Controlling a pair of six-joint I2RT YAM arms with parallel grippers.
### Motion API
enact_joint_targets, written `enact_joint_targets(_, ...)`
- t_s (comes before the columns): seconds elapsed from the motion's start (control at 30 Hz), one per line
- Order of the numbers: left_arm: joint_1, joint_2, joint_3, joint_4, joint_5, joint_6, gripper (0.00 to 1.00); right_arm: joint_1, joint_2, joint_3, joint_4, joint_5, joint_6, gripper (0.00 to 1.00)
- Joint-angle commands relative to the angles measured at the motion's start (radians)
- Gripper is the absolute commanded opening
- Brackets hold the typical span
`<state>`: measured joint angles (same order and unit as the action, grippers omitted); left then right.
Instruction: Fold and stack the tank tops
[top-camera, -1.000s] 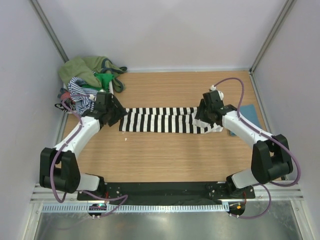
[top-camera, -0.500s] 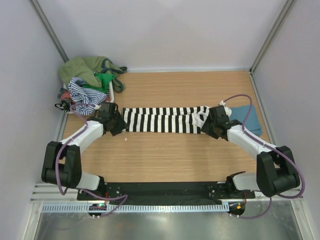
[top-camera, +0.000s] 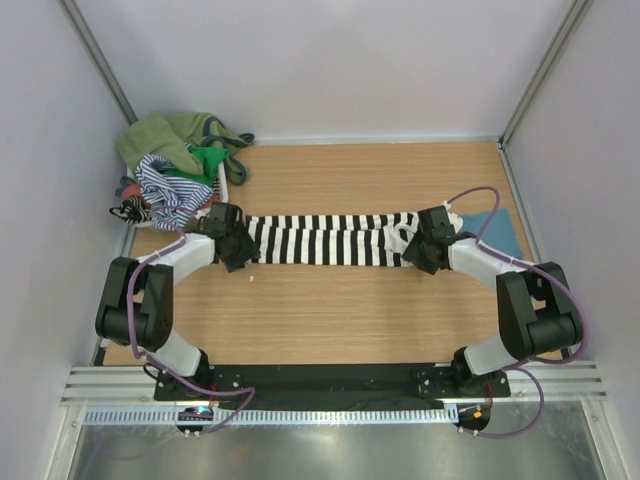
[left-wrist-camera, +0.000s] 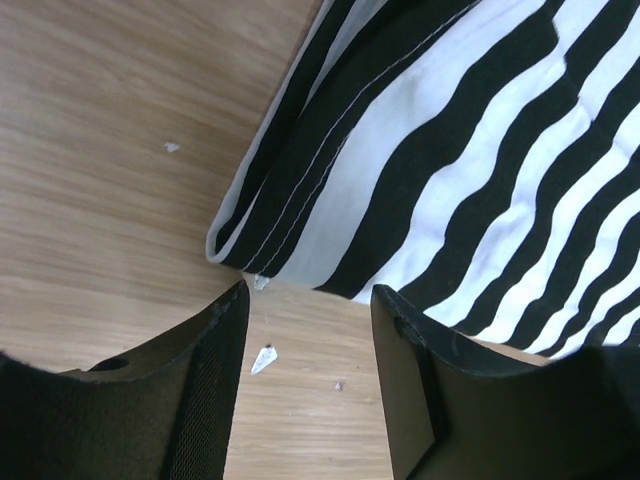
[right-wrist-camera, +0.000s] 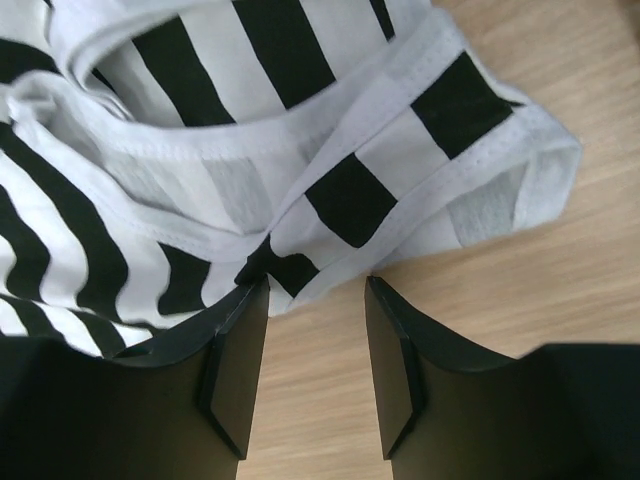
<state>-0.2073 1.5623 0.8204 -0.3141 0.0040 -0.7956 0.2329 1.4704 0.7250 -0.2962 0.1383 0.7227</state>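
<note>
The striped tank top is lying crosswise in front of me, so my left gripper should bring its hemmed corner closer while my right gripper moves the tank top's straps away.
The black-and-white striped tank top lies stretched in a long band across the table's middle. My left gripper hangs open at its left end. In the left wrist view the left gripper has bare wood between its fingers, and the striped top's hemmed corner lies just past the tips. My right gripper is open at the right end. In the right wrist view the right gripper spans wood, with the top's strap folds at its fingertips. A teal-blue tank top lies beyond the right arm.
A heap of olive, green and thin-striped tops fills the far left corner. White walls and metal posts close in the table on three sides. A small white scrap lies on the wood between the left fingers.
Both grippers came down at the ends of the striped top toward its near edge. The top kept about the same place and length.
</note>
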Motion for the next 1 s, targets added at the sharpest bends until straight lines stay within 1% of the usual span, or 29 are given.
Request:
enact_joint_targets(0.0, 0.000, 0.074, 0.016, 0.029, -0.036, 0.016, 0.53, -0.010, 0.047, 0.073, 0.058, 0.021, 0.021, 0.49)
enact_joint_targets(0.03, 0.002, 0.082, 0.023, 0.029, -0.042, 0.016, 0.51, -0.015, 0.056, 0.082, 0.061, 0.030, 0.020, 0.49)
enact_joint_targets(0.07, 0.000, 0.087, 0.025, 0.029, -0.051, 0.016, 0.46, -0.017, 0.074, 0.099, 0.058, 0.035, 0.018, 0.48)
enact_joint_targets(0.13, 0.000, 0.097, 0.023, 0.029, -0.085, 0.015, 0.42, -0.020, 0.087, 0.111, 0.066, 0.043, 0.012, 0.41)
enact_joint_targets(0.17, 0.000, 0.099, 0.023, 0.030, -0.088, 0.015, 0.35, -0.020, 0.088, 0.119, 0.068, 0.043, 0.011, 0.38)
enact_joint_targets(0.2, 0.000, 0.102, 0.023, 0.036, -0.090, 0.016, 0.32, -0.018, 0.097, 0.120, 0.072, 0.038, 0.006, 0.30)
enact_joint_targets(0.23, 0.002, 0.113, 0.023, 0.038, -0.087, 0.018, 0.28, -0.018, 0.103, 0.125, 0.075, 0.035, 0.004, 0.25)
enact_joint_targets(0.27, 0.002, 0.117, 0.023, 0.037, -0.087, 0.021, 0.21, -0.020, 0.110, 0.134, 0.075, 0.037, 0.001, 0.19)
enact_joint_targets(0.37, -0.003, 0.124, 0.020, 0.038, -0.072, 0.022, 0.00, -0.021, 0.139, 0.169, 0.075, 0.034, -0.011, 0.10)
enact_joint_targets(0.4, -0.007, 0.116, 0.011, 0.038, -0.072, 0.021, 0.00, -0.023, 0.160, 0.183, 0.072, 0.030, -0.014, 0.09)
enact_joint_targets(0.43, -0.026, 0.093, 0.002, 0.038, -0.072, 0.012, 0.00, -0.024, 0.177, 0.204, 0.059, 0.030, -0.019, 0.06)
enact_joint_targets(0.5, -0.052, 0.056, -0.021, 0.040, -0.073, -0.008, 0.00, -0.035, 0.209, 0.273, 0.039, 0.021, -0.031, 0.03)
enact_joint_targets(0.53, -0.091, 0.033, -0.059, 0.038, -0.079, -0.025, 0.00, -0.040, 0.244, 0.298, 0.032, 0.017, -0.035, 0.03)
enact_joint_targets(0.57, -0.115, -0.025, -0.082, 0.047, -0.094, -0.077, 0.00, -0.044, 0.261, 0.345, 0.026, 0.008, -0.039, 0.01)
enact_joint_targets(0.6, -0.174, -0.054, -0.142, 0.053, -0.105, -0.106, 0.00, -0.055, 0.284, 0.370, 0.023, -0.006, -0.043, 0.01)
enact_joint_targets(0.63, -0.210, -0.092, -0.174, 0.067, -0.113, -0.146, 0.00, -0.060, 0.329, 0.396, 0.022, -0.015, -0.045, 0.01)
enact_joint_targets(0.7, -0.297, -0.194, -0.268, 0.113, -0.159, -0.273, 0.00, -0.073, 0.387, 0.491, 0.019, -0.054, -0.046, 0.01)
enact_joint_targets(0.73, -0.405, -0.220, -0.295, 0.127, -0.179, -0.321, 0.00, -0.075, 0.416, 0.526, 0.016, -0.071, -0.046, 0.01)
enact_joint_targets(0.77, -0.464, -0.263, -0.319, 0.157, -0.224, -0.417, 0.00, -0.078, 0.483, 0.603, 0.020, -0.087, -0.046, 0.01)
enact_joint_targets(0.8, -0.589, -0.275, -0.346, 0.165, -0.251, -0.466, 0.00, -0.078, 0.517, 0.643, 0.019, -0.124, -0.046, 0.01)
enact_joint_targets(0.87, -0.715, -0.277, -0.340, 0.167, -0.314, -0.580, 0.00, -0.078, 0.618, 0.752, 0.040, -0.193, -0.045, 0.01)
enact_joint_targets(0.9, -0.777, -0.268, -0.330, 0.165, -0.366, -0.605, 0.01, -0.076, 0.657, 0.784, 0.058, -0.228, -0.037, 0.02)
enact_joint_targets(0.93, -0.888, -0.249, -0.314, 0.165, -0.389, -0.632, 0.06, -0.075, 0.689, 0.815, 0.104, -0.308, -0.020, 0.03)
enact_joint_targets(0.97, -0.940, -0.230, -0.294, 0.170, -0.407, -0.645, 0.25, -0.075, 0.759, 0.876, 0.127, -0.350, -0.006, 0.05)
